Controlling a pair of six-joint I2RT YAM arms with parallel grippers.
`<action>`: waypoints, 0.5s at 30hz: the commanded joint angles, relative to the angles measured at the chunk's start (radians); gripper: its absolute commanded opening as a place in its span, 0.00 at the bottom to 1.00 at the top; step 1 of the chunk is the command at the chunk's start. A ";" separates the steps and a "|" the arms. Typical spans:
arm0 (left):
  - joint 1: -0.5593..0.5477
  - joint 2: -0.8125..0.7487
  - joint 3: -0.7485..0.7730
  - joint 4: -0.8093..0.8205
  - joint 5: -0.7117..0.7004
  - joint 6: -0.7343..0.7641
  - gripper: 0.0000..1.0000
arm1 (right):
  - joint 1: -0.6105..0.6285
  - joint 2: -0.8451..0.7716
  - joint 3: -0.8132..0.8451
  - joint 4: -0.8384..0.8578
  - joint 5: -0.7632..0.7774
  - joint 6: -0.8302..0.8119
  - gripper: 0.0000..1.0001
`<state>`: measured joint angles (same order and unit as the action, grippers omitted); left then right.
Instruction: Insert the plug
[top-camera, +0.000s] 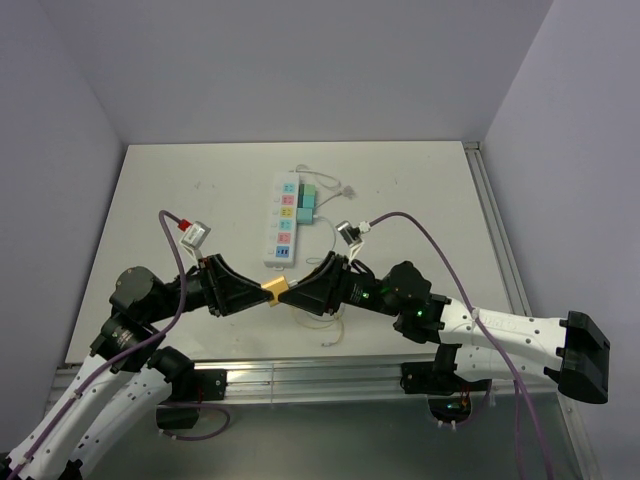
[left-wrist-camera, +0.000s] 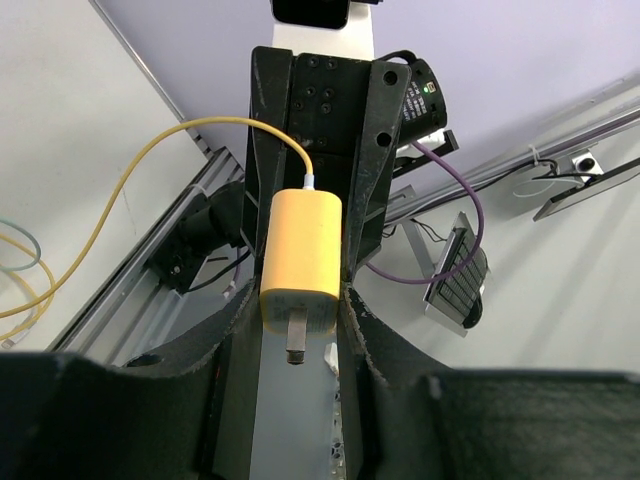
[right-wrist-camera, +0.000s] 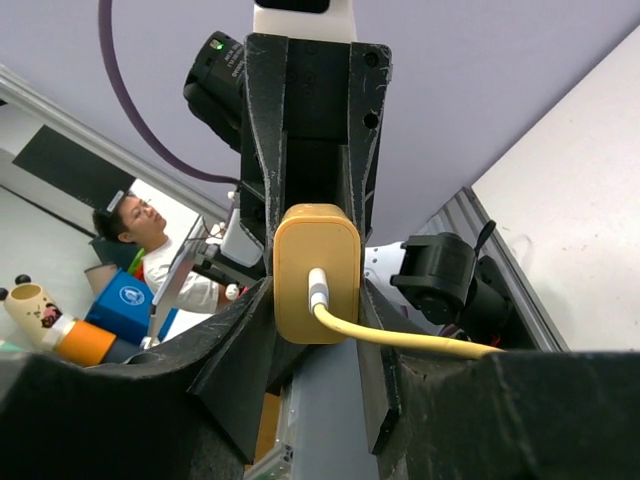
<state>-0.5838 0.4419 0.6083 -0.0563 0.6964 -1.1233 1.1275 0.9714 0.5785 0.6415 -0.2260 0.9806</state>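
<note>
Both of the robot's grippers are holding the yellow plug (top-camera: 275, 290) while the power strip lies free, so next the left gripper lets go and keeps the power strip's near end (top-camera: 280, 256) steady.
A yellow plug (top-camera: 275, 290) hangs above the table's near edge, gripped from both ends. My left gripper (top-camera: 263, 291) is shut on its pronged end; in the left wrist view the plug (left-wrist-camera: 300, 260) sits between my left gripper's (left-wrist-camera: 298, 312) tips with one metal prong (left-wrist-camera: 296, 340) facing the camera. My right gripper (top-camera: 291, 289) is shut on the cable end; in the right wrist view the plug (right-wrist-camera: 317, 270) fills my right gripper (right-wrist-camera: 317, 300), and its yellow cable (right-wrist-camera: 400, 340) trails right. The white power strip (top-camera: 283, 220) with coloured sockets lies flat, further back at the middle.
Teal plugs (top-camera: 308, 200) sit in the strip's right side, with a thin white cable (top-camera: 335, 185) behind them. Purple camera cables (top-camera: 430, 235) loop over both arms. The metal rail (top-camera: 300, 375) runs along the near table edge. Walls close in the back and both sides.
</note>
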 joint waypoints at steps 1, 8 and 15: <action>-0.002 -0.003 -0.013 0.033 0.046 -0.012 0.00 | -0.011 0.004 0.010 0.129 0.024 0.001 0.45; -0.002 -0.003 -0.012 0.027 0.045 -0.007 0.00 | -0.012 0.027 0.033 0.104 0.043 0.006 0.42; -0.002 0.024 0.053 -0.137 -0.035 0.071 0.01 | -0.015 0.027 0.025 0.058 0.025 0.007 0.00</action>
<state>-0.5812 0.4431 0.6094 -0.0830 0.6914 -1.1099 1.1183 1.0031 0.5777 0.6796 -0.2157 0.9966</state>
